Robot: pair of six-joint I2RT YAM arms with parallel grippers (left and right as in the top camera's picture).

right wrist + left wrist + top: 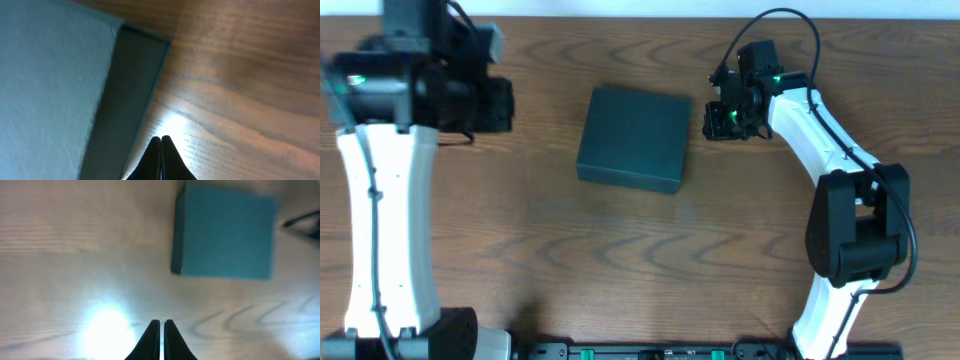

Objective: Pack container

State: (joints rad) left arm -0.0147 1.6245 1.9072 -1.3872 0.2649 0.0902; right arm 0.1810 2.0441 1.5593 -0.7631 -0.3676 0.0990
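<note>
The container's front edge (628,182) runs at a slant across the wood grain, so next my right gripper returns to the container's side (585,135) and nudges the container square before it pulls away.
The container (633,137) is a dark teal-green square box with its lid closed, lying on the wooden table at centre back. It also shows in the left wrist view (225,230) and fills the left of the right wrist view (50,85). My right gripper (712,122) is shut and empty, just to the right of the box's right side; its fingertips (161,139) hover over bare wood beside the box wall. My left gripper (161,324) is shut and empty, well to the left of the box, raised over bare table; in the overhead view its fingers are hidden under the arm.
The wooden table (620,260) spreads around the box. The left arm's base and white link (385,230) stand along the left edge. The right arm's base (850,240) stands at the right front. No snack packets are in view.
</note>
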